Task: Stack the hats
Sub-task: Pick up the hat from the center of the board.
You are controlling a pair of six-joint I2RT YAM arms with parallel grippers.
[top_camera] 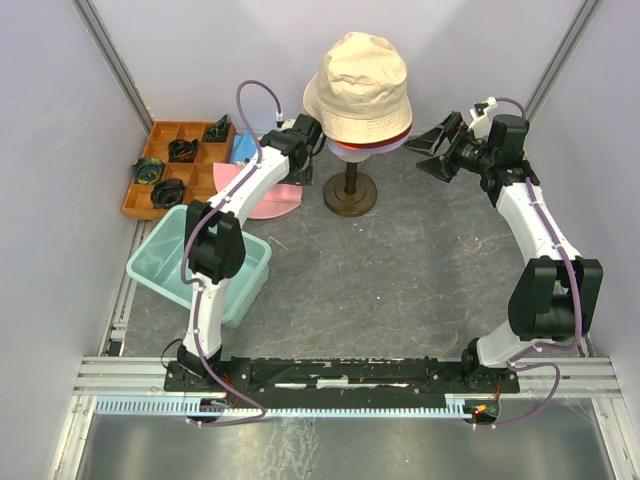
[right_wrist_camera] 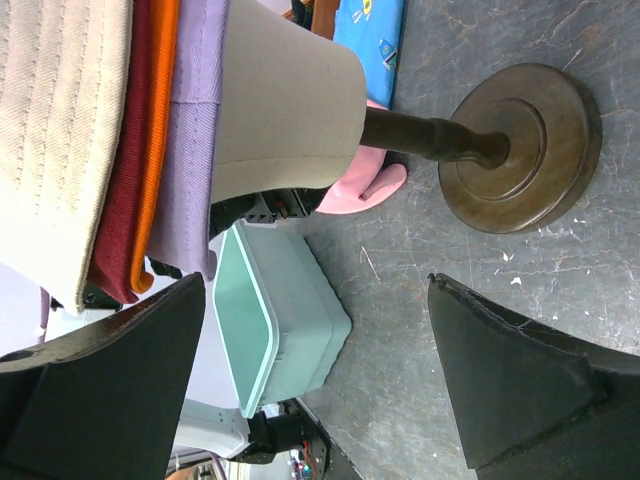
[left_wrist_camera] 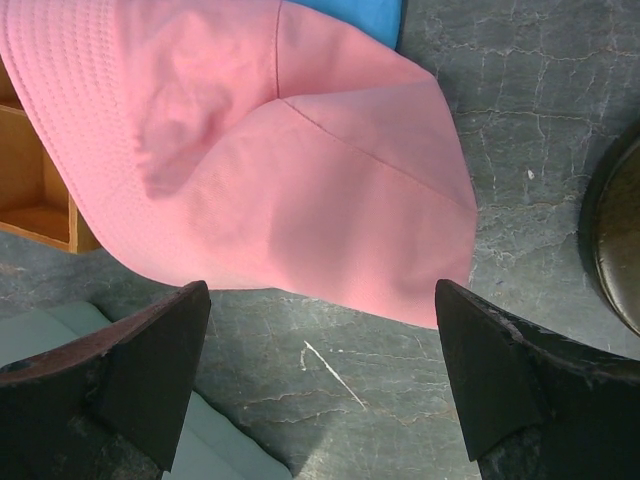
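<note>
My left gripper should keep moving down until its open fingers pinch the hat's top. The pink hat's top (top_camera: 273, 208) faces those fingers and its brim (top_camera: 226, 175) points away.
A cream-beige hat (top_camera: 358, 85) sits on top of the mannequin head, over a dark red hat (right_wrist_camera: 125, 150), an orange hat (right_wrist_camera: 155, 130) and a lavender hat (right_wrist_camera: 190, 130). The pink hat (top_camera: 268, 197) lies flat on the table, left of the stand. My left gripper (top_camera: 298, 168) is open and empty just above the pink hat's near edge (left_wrist_camera: 280, 170); its fingers (left_wrist_camera: 150, 370) straddle that edge. My right gripper (top_camera: 425, 150) is open and empty, level with the stack's brims and to the right of them, not touching.
The mannequin head (right_wrist_camera: 290, 110) stands on a dark wooden stand (top_camera: 351, 193). A teal bin (top_camera: 160, 265) is at the front left. A wooden compartment tray (top_camera: 140, 195) with dark items is at the back left. A blue patterned cloth (left_wrist_camera: 350, 15) lies beside the pink hat.
</note>
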